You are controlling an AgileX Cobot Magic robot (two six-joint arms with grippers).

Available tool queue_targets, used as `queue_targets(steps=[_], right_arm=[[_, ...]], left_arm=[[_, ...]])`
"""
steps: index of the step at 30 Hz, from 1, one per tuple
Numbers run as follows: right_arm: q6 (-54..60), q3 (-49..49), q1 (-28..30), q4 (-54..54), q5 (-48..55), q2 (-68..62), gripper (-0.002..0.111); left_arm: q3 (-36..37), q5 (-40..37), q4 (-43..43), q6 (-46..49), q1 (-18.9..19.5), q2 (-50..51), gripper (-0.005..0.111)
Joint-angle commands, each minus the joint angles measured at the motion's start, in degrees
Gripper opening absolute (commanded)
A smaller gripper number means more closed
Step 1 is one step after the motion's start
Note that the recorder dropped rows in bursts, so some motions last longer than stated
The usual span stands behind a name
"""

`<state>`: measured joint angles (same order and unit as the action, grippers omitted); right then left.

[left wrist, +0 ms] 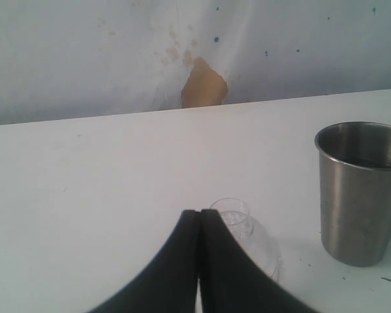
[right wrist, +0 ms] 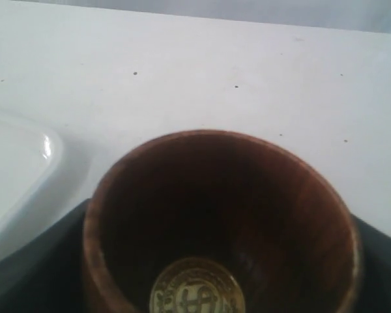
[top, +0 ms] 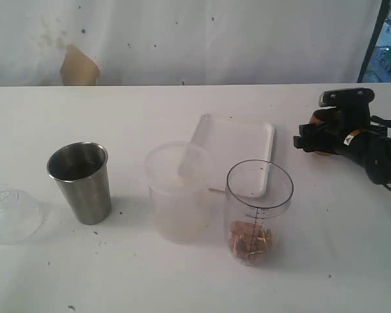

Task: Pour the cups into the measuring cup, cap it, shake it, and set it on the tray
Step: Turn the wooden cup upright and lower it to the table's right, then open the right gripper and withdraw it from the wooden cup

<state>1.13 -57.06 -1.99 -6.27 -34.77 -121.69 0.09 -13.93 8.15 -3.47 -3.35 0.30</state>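
I can see a dark, level surface (top: pixel 78 171) inside the steel tumbler (top: pixel 82 189), so I should expect liquid to cover the brown pieces when I pour the tumbler.
The clear measuring cup (top: pixel 259 212), with its black scale, stands at the front with brown pieces at its bottom. The frosted cup (top: pixel 178 193) stands beside it, and the steel tumbler (top: pixel 81 182) further left. The white tray (top: pixel 238 145) lies behind them. My right gripper (top: pixel 322 137) is at the right, shut on the brown wooden cup (top: pixel 320 121). In the right wrist view the wooden cup (right wrist: pixel 221 215) fills the space between the dark fingers (right wrist: pixel 45 261); its inside looks empty but for a gold emblem. My left gripper (left wrist: pixel 199 212) is shut on nothing, near the steel tumbler (left wrist: pixel 362 189).
A clear domed lid (top: pixel 10 213) lies at the far left of the table; in the left wrist view the lid (left wrist: pixel 251 238) sits just beyond my left fingertips. A corner of the tray (right wrist: pixel 13 169) lies beside the wooden cup. A stained white backdrop (top: pixel 182 39) rises behind the table.
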Motion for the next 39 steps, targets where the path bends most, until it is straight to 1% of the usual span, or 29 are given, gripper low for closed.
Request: queue_targets(steps=[1,4,5,7,19,27,30,33,39], right_arm=[[-0.5,-0.3,0.2,-0.4,-1.2,0.1,0.047],[-0.5,-0.3,0.2,-0.2,-1.0,0.1,0.078],[-0.5,-0.3,0.2,-0.2,-1.0,0.1,0.083],[-0.5,-0.3,0.2,-0.2,-1.0,0.1,0.09],[-0.5,-0.3,0.2,-0.2,-0.8,1.7,0.091],[-0.5,-0.3,0.2,-0.2,8.5,9.8,0.09],[-1.6,-0.3,0.1,-0.2,12.6,13.5,0.085],[-1.9,-0.3,-0.4,0.2,17.2,17.9,0.07],[-2.9,-0.2,-2.4,0.2,28.2,28.6,0.023]], left_arm=[[-0.1,0.4,0.1,-0.1,-0.3,-0.3,0.0],[-0.1,0.4,0.1,-0.1,-0.3,-0.3,0.0],[-0.1,0.4,0.1,-0.1,-0.3,-0.3,0.0],[-0.1,0.4,0.1,-0.1,-0.3,-0.3,0.0],[-0.1,0.4,0.1,-0.1,-0.3,-0.3,0.0],[-0.1,0.4,0.1,-0.1,-0.3,-0.3,0.0],[-0.1,0.4,0.1,-0.1,-0.3,-0.3,0.0],[-0.1,0.4,0.1,-0.1,-0.3,-0.3,0.0],[-0.1,0.4,0.1,-0.1,-0.3,-0.3,0.0]])
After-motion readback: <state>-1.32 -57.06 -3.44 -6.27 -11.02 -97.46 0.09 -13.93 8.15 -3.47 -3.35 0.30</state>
